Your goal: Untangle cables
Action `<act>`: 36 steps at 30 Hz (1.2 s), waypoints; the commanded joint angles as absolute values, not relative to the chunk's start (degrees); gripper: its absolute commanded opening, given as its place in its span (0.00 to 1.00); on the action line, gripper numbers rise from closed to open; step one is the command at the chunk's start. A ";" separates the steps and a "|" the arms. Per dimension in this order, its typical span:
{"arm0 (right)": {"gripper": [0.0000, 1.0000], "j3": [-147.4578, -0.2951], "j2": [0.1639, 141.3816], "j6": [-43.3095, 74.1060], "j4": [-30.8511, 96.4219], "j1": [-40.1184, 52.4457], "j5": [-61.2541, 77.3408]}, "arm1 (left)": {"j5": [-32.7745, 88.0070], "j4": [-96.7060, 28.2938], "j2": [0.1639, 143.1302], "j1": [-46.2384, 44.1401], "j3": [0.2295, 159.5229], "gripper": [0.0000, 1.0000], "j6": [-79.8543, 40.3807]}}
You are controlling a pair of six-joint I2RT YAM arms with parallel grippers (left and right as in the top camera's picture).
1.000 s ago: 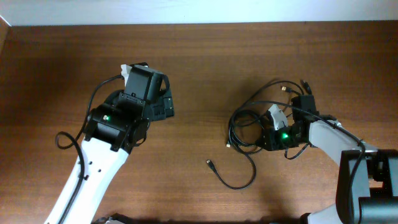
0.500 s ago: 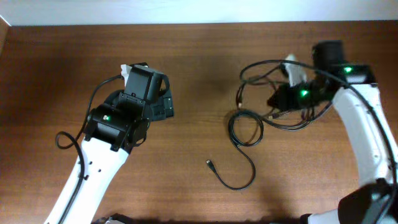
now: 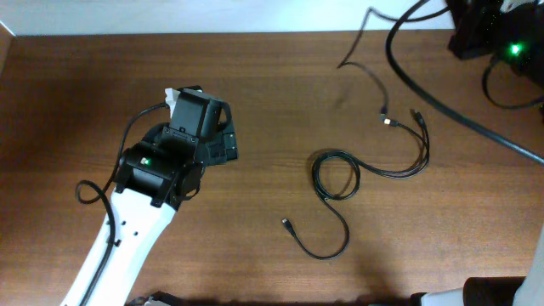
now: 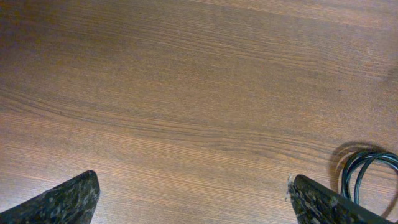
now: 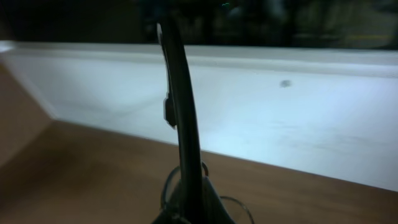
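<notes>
The held cable [image 3: 343,63] is hanging clear of the coil. My right gripper should keep carrying it to the open wood [image 3: 529,127] by the far corner and let go of it there.
Thin black cables lie right of the table's middle. One forms a small coil [image 3: 335,175] with a tail ending in a plug [image 3: 286,223]. Another cable [image 3: 406,167] bends in a loop, its metal-tipped plugs [image 3: 388,120] pointing toward the far edge. My right gripper [image 5: 189,213] is raised at the far right corner [image 3: 486,36], shut on a black cable [image 5: 181,118] that hangs from it across the overhead view [image 3: 459,115]. At the left my left gripper [image 3: 218,144] stands open above bare wood, its fingers [image 4: 64,201] wide apart. The coil's edge [image 4: 365,175] shows at the right of the left wrist view.
A white wall [image 5: 292,118] runs along the table's far edge. The left arm's own thick wire [image 3: 92,194] loops beside its white link. Brown wood [image 3: 280,93] with cables on it lies between the two arms.
The right gripper shut on a cable in the tangle and rose back to the far right corner, pulling it free. The remaining cables now lie spread apart. The left arm stayed still.
</notes>
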State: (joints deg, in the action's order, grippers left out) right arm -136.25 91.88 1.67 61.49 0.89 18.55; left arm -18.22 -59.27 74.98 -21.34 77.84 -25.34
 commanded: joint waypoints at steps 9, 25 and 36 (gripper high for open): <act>0.04 -137.25 100.60 1.19 43.13 -20.64 -4.12 | -18.24 -59.27 74.02 -21.04 78.04 0.99 -26.06; 0.04 -135.28 128.38 -6.28 48.07 -38.68 -0.21 | -18.24 -59.27 74.02 -21.04 78.04 0.99 -26.04; 0.33 -117.45 132.70 3.95 44.10 -46.54 8.34 | -18.24 -59.27 74.02 -21.04 78.04 0.99 -26.04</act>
